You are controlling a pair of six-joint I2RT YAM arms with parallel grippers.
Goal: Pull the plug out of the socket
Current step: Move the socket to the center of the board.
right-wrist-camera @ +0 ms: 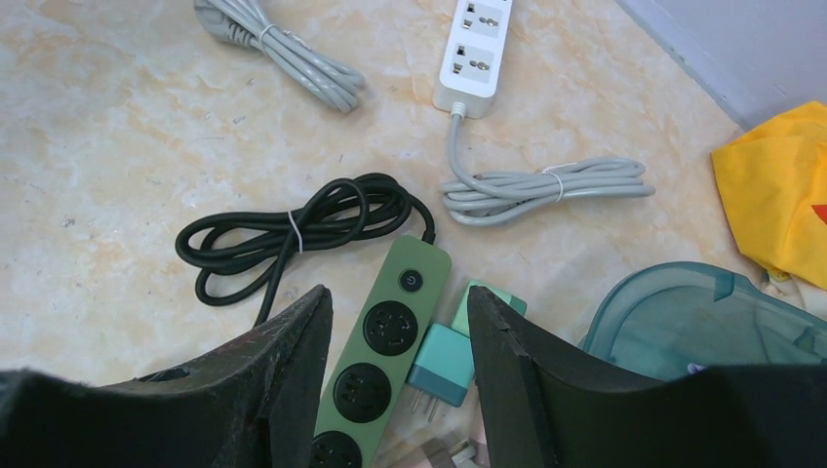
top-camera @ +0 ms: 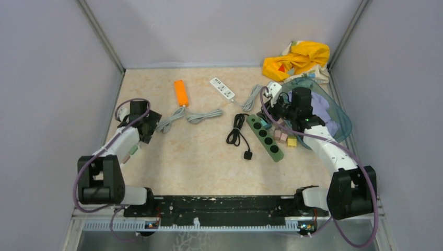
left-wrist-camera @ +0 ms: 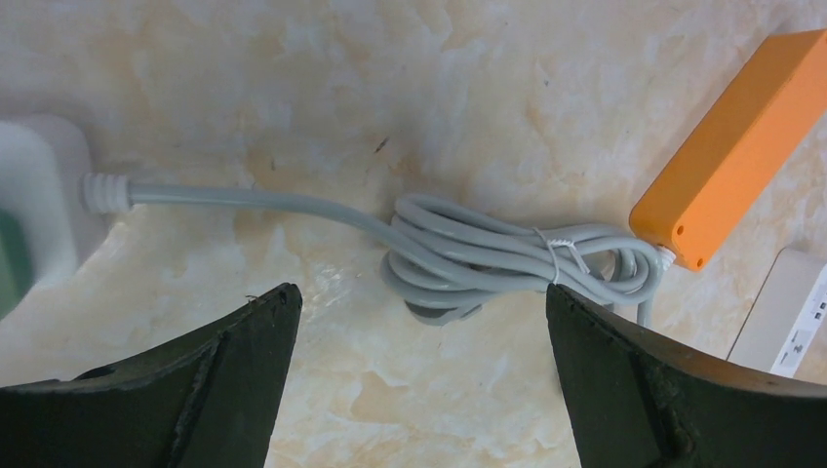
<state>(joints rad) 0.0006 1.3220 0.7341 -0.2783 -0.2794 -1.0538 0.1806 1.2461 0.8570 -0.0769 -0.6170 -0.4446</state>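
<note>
The grey cord running free (left-wrist-camera: 268, 199) links the white socket body to its bundle, so my left gripper continues to head to the cord and closes near the bundle (left-wrist-camera: 388, 237).
A white socket body (left-wrist-camera: 39, 195) with a grey cord lies at the left edge of the left wrist view. A green piece (left-wrist-camera: 8, 258) sits on it, cut off by the frame. My left gripper (left-wrist-camera: 421, 292) is open and empty just short of the grey cord bundle (left-wrist-camera: 507, 258). In the top view it (top-camera: 149, 124) is at the table's left. My right gripper (right-wrist-camera: 398, 292) is open and empty over the green power strip (right-wrist-camera: 385, 361), whose visible sockets are empty. A teal plug (right-wrist-camera: 444, 363) lies loose beside the strip, prongs bare.
An orange power strip (top-camera: 181, 93) and a white power strip (top-camera: 222, 88) lie at the back. The black cord (top-camera: 237, 130) ends in a loose plug (top-camera: 248, 155). A teal tub (top-camera: 334, 112), a yellow cloth (top-camera: 298, 58) and small pink and yellow plugs (top-camera: 284, 137) crowd the right.
</note>
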